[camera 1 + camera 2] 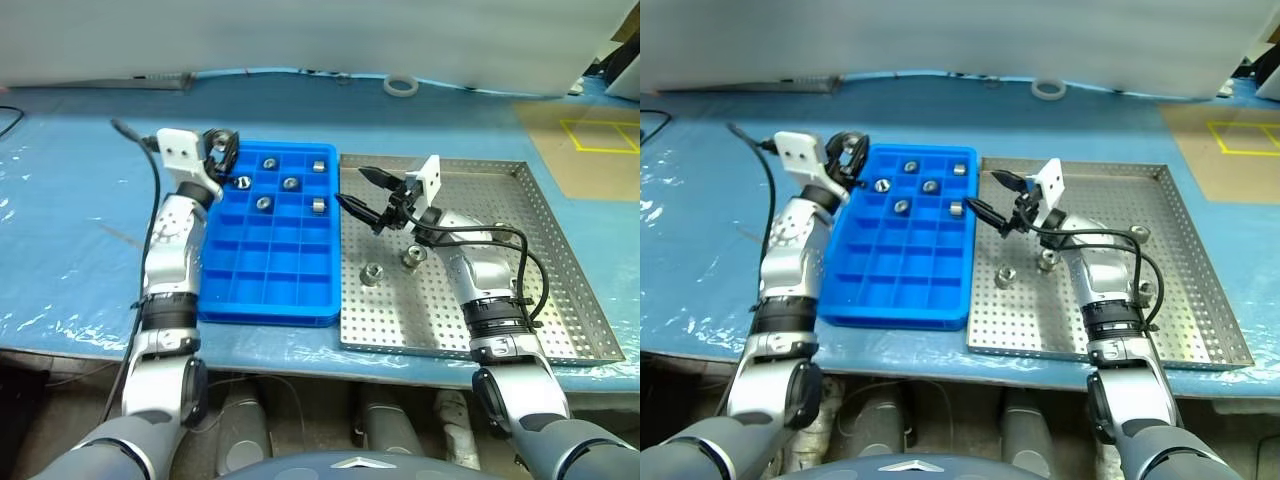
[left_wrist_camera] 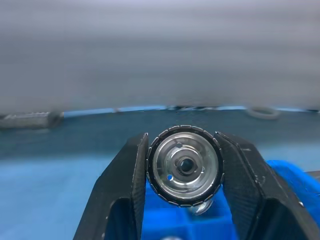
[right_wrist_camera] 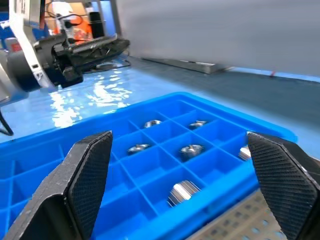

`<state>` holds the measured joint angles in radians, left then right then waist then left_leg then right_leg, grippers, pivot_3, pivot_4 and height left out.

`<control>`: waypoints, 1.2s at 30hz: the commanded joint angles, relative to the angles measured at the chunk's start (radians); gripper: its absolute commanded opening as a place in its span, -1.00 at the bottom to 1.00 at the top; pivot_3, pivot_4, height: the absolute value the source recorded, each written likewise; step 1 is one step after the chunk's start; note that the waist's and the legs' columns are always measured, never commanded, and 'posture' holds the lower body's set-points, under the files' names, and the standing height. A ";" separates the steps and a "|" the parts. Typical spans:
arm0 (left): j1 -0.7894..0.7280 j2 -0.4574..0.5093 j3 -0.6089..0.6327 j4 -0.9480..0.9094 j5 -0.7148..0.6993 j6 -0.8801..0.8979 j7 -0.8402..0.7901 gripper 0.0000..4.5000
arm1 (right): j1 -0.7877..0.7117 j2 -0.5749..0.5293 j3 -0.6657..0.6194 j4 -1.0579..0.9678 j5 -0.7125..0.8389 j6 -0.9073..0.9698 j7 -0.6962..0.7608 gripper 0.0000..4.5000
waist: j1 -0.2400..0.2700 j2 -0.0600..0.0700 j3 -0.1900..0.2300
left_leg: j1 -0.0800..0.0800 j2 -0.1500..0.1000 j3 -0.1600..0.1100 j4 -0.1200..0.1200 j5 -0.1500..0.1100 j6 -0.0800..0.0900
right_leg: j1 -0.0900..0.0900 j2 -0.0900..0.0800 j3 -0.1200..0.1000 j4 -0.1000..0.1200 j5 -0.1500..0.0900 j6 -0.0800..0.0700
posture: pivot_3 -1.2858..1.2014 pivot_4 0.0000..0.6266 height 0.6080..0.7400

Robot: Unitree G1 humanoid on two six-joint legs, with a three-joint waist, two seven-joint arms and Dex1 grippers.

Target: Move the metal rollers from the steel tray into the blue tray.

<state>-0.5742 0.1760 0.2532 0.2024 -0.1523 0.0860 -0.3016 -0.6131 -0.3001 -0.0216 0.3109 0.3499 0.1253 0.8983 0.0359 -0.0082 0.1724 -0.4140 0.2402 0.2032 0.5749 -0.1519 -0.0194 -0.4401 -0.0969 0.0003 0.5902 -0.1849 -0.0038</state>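
The compartment just nearer than the rollers [image 1: 227, 228] is empty, and my left gripper has the roller [image 1: 221, 142] by its rim. I keep going there and let go of the roller.
The blue tray [image 1: 268, 270] lies left of the steel tray [image 1: 560, 250]. Several metal rollers [image 1: 290, 183] sit in the blue tray's far compartments. Four more rollers [image 1: 371, 273] stand on the steel tray's perforated floor near my right forearm. My left gripper [image 1: 222, 147] hovers over the blue tray's far left corner, shut on a shiny roller [image 2: 185, 165] whose end faces the left wrist camera. My right gripper [image 1: 352, 186] is open and empty, above the seam between the two trays, pointing toward the blue tray [image 3: 150, 150].
A white tape ring [image 1: 401, 85] lies at the table's far edge. Blue plastic sheeting [image 1: 70, 230] covers the table. A cardboard sheet with yellow tape [image 1: 590, 150] is at the far right. The left arm's cable [image 1: 152, 190] hangs beside the blue tray.
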 commanded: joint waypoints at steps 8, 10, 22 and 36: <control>0.260 0.018 -0.040 -0.353 -0.056 0.241 0.045 -0.10 | 0.026 0.011 0.002 -0.040 0.005 -0.019 -0.002 1.00 | 0.000 0.000 0.000 | 0.003 0.002 0.000 -0.006 0.003 -0.006 | -0.001 0.003 0.001 0.000 0.000 0.000 | -0.10 -0.52 1.00; 0.281 0.027 -0.046 -0.372 -0.053 0.280 0.054 -0.10 | 0.030 0.011 0.004 -0.037 0.000 -0.022 -0.003 1.00 | 0.000 0.000 0.000 | 0.005 0.002 0.000 -0.011 0.005 -0.009 | -0.002 0.004 0.001 0.000 0.000 0.000 | -0.10 -0.52 1.00; 0.314 0.049 -0.111 -0.415 -0.077 0.483 0.047 0.22 | 0.046 -0.005 -0.022 -0.044 -0.007 -0.039 -0.035 1.00 | -0.001 0.000 0.000 | 0.008 0.002 0.000 -0.013 0.007 -0.012 | -0.001 0.005 0.001 0.000 0.000 0.000 | -0.13 -0.52 1.00; -0.162 0.109 -0.276 -0.034 -0.201 0.451 -0.445 0.78 | 0.252 -0.151 -0.208 -0.310 0.090 0.070 -0.148 1.00 | -0.031 0.000 0.000 | 0.008 -0.001 0.001 -0.013 0.007 -0.011 | -0.001 0.005 0.004 -0.001 0.000 0.001 | -0.34 -0.52 1.00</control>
<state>-0.7092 0.2810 0.0207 0.1248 -0.3356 0.5596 -0.6507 -0.3827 -0.4308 -0.1736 0.0747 0.4008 0.1824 0.7633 0.0044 -0.0082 0.1723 -0.4057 0.2394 0.2040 0.5619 -0.1452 -0.0299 -0.4410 -0.0916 0.0043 0.5890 -0.1848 -0.0030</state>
